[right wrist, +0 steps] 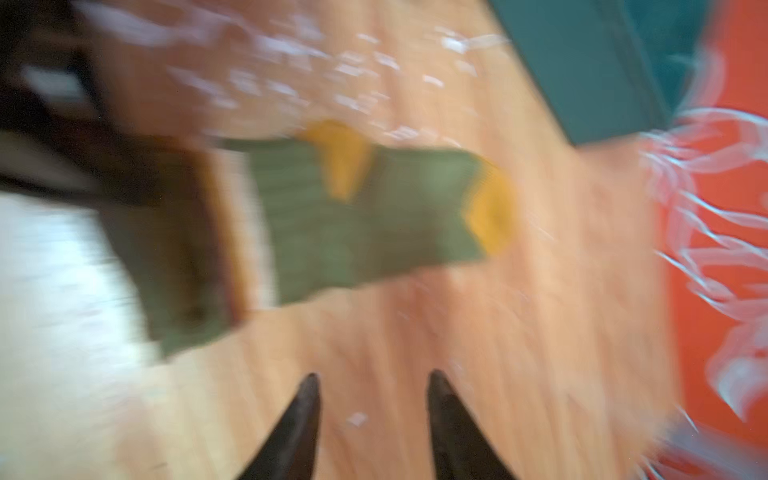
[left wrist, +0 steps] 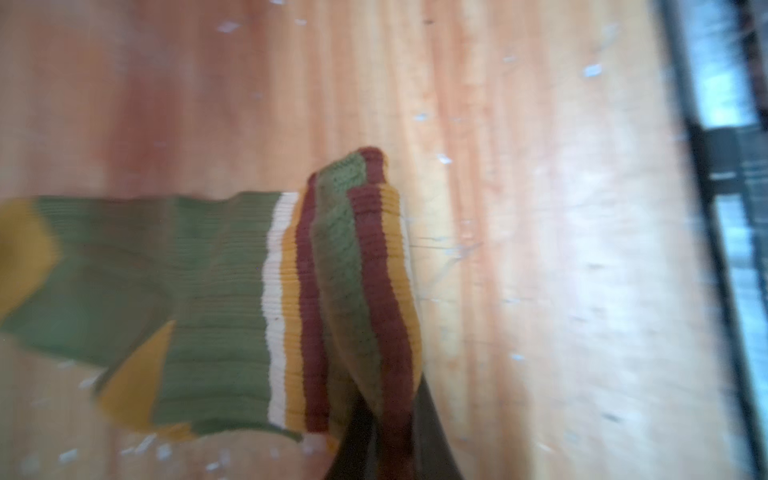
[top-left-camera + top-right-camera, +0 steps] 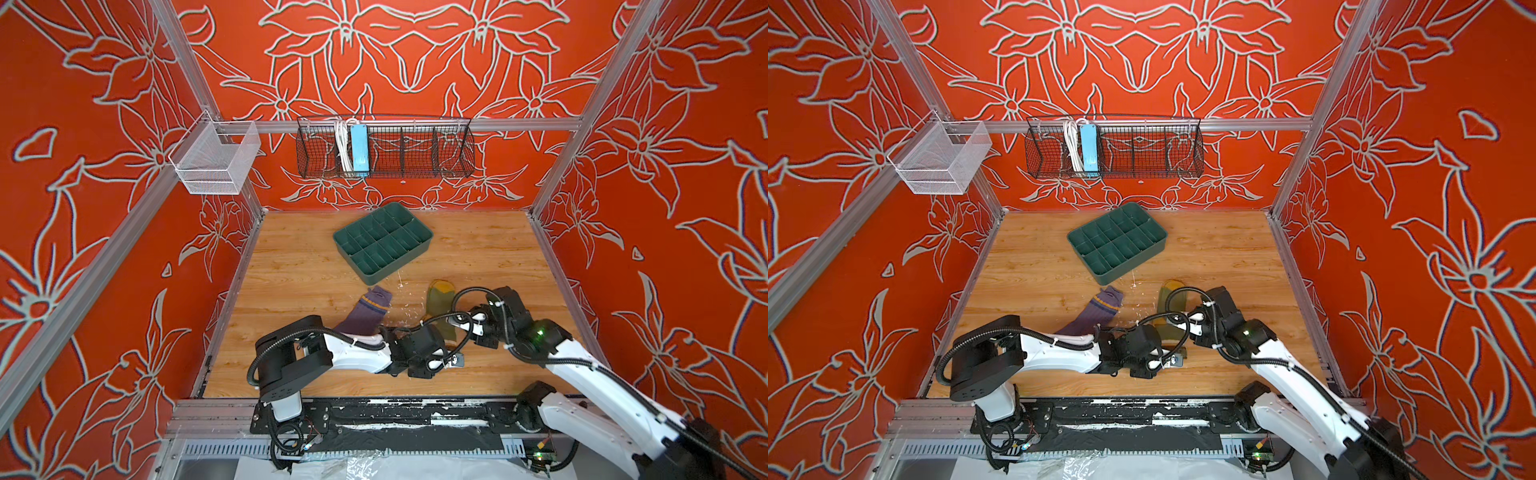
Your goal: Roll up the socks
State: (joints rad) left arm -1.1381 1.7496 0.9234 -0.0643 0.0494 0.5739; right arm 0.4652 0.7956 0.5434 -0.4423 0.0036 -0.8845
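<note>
The green sock's folded cuff [image 2: 388,336] is in my left gripper by one edge, so my right gripper should take the cuff's opposite edge [image 2: 352,169], which is loose, before rolling.
The olive green sock [image 2: 216,299] lies flat on the wooden table, with yellow toe and heel and a cream, yellow and maroon striped cuff. My left gripper [image 2: 388,424] is shut on that cuff, which is folded back over itself and lifted a little. In both top views the green sock [image 3: 439,297] [image 3: 1173,296] is partly hidden under both wrists. My right gripper [image 1: 374,376] stands open and empty over bare wood beside the green sock [image 1: 365,224]. The purple sock [image 3: 368,309] [image 3: 1098,309] lies left of it, its lower end hidden by my left arm.
A green divided tray [image 3: 424,239] [image 3: 1158,239] sits at the back middle of the table. A black wire basket [image 3: 384,147] and a white mesh basket [image 3: 216,158] hang on the wall rails. White flecks litter the wood between the socks.
</note>
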